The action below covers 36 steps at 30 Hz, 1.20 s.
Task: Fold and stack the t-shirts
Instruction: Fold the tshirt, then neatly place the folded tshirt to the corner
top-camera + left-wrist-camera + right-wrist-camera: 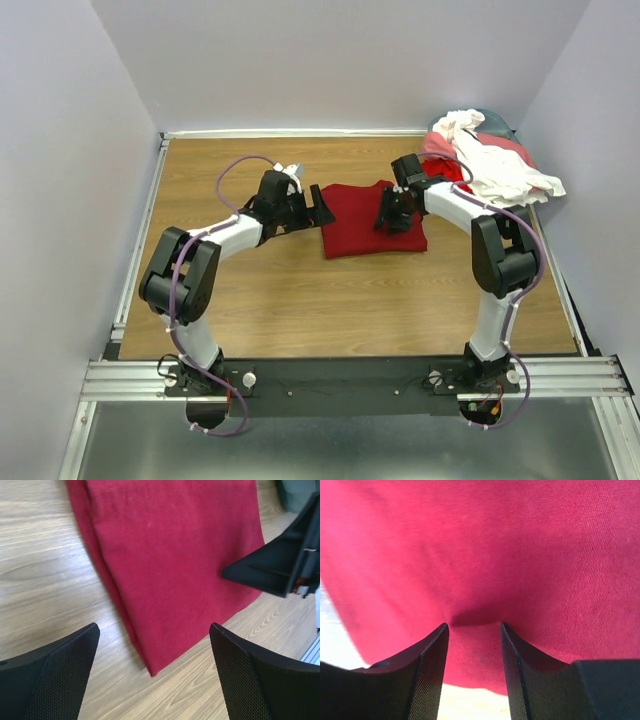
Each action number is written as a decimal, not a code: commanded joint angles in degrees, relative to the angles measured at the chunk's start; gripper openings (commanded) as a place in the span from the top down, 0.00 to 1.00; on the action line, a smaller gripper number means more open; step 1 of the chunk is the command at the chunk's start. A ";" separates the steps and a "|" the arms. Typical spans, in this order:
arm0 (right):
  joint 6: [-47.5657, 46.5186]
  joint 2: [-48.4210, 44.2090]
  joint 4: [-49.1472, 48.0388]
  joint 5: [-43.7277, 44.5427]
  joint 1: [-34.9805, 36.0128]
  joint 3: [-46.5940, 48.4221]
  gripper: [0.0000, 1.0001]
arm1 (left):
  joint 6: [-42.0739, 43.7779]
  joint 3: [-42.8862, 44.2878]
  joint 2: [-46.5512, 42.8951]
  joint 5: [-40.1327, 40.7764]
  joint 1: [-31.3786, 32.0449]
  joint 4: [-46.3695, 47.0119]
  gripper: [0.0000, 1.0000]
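The dark crimson t-shirt [358, 220] will slide along as one folded bundle when I pull it, because folded layers [110, 580] lie flat together along the t-shirt's edge.
A dark crimson t-shirt [360, 225] lies folded into a rectangle at the table's middle, and it also shows in the left wrist view [170, 555]. My left gripper [320, 206] is open and empty beside the shirt's left edge; in its wrist view the jaws [154, 630] stand wide apart over the shirt's near corner. My right gripper [391, 220] rests on the shirt's right part. In its wrist view the gripper [473, 626] is open with a narrow gap, and its tips press a dent into the red cloth [485, 545]. White [500, 170], red-pink [443, 157] and teal [497, 123] shirts lie heaped at the back right.
The wooden table [300, 300] has a raised rail along its left edge [140, 230] and grey walls close around it. The heap of shirts fills the back right corner. The right gripper's black finger [277, 570] shows in the left wrist view.
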State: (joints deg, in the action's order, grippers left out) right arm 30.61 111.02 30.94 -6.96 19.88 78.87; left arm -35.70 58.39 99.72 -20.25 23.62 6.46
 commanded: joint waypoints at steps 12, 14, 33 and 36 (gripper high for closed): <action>1.21 3.50 -1.76 1.16 -0.10 -3.64 0.49 | -4.02 3.66 7.50 5.74 2.49 0.84 0.04; 1.38 3.41 -1.76 1.25 -0.10 -3.72 0.49 | -4.11 4.18 7.77 6.45 2.49 0.92 0.06; 2.08 1.04 -1.76 0.81 -0.10 -4.07 0.49 | -6.31 8.23 15.94 8.38 4.77 -0.04 0.19; 2.17 0.69 -1.76 0.72 -0.10 -4.25 0.49 | -6.57 8.32 16.99 9.08 5.21 -0.83 0.28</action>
State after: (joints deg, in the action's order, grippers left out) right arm 32.16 111.81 28.25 -6.94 19.77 76.58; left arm -41.63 66.89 113.45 -13.47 28.08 8.58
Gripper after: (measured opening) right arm 0.511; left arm 0.761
